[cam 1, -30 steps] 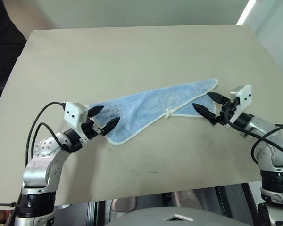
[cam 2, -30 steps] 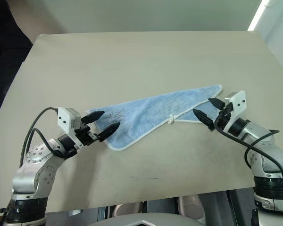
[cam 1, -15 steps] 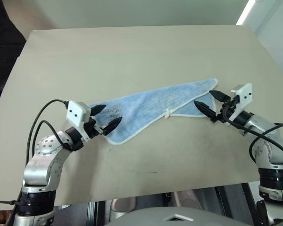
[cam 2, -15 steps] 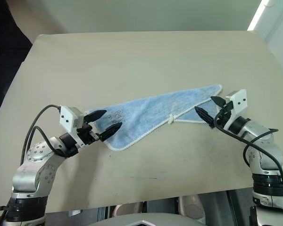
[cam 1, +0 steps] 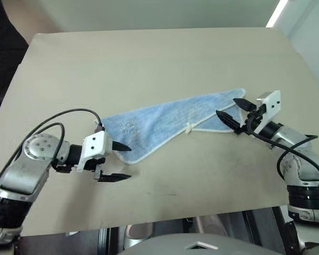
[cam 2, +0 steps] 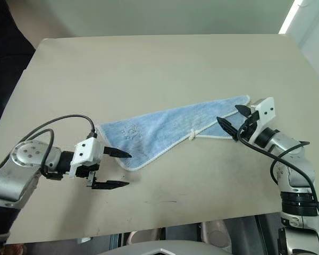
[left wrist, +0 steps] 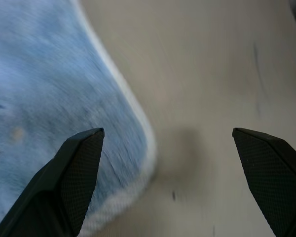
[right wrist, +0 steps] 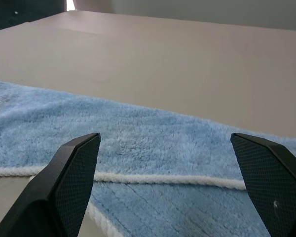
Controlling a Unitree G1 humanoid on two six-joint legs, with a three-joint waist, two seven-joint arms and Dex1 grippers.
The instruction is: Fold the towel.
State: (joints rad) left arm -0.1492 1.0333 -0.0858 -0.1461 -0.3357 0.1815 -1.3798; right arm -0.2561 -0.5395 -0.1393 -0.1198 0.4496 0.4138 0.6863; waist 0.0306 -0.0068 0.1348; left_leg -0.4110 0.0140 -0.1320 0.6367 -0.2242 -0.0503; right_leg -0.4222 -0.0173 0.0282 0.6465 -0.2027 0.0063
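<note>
The towel [cam 1: 165, 119] will end up as a long, narrow strip when the robot lifts the towel's edge with the loop tag and lays it down straight, because the towel is already folded over, with that edge crossing over a lower layer [cam 1: 219, 124].
The light-blue towel [cam 1: 170, 118] lies on the beige table [cam 1: 149, 58], folded into a long wedge with whitish edging and a small white loop tag [cam 1: 190, 128] on its near edge. My left gripper [cam 1: 125, 162] is open at the towel's rounded near-left corner [left wrist: 133, 148], pointing right. One finger [left wrist: 74, 182] is over the cloth and the other over bare table. My right gripper [cam 1: 226, 107] is open just above the towel's right end [right wrist: 163, 143], pointing to the back left across it. Neither holds anything.
The table's front edge [cam 1: 175, 215] runs close below both arms, with floor beyond it. Bare tabletop stretches behind the towel to the far edge. A dark area [cam 1: 2, 48] lies past the left edge.
My left gripper pulled back off the towel's left corner toward the near side, swung to point right and rolled over. The right gripper has hardly moved. The towel lies as before.
</note>
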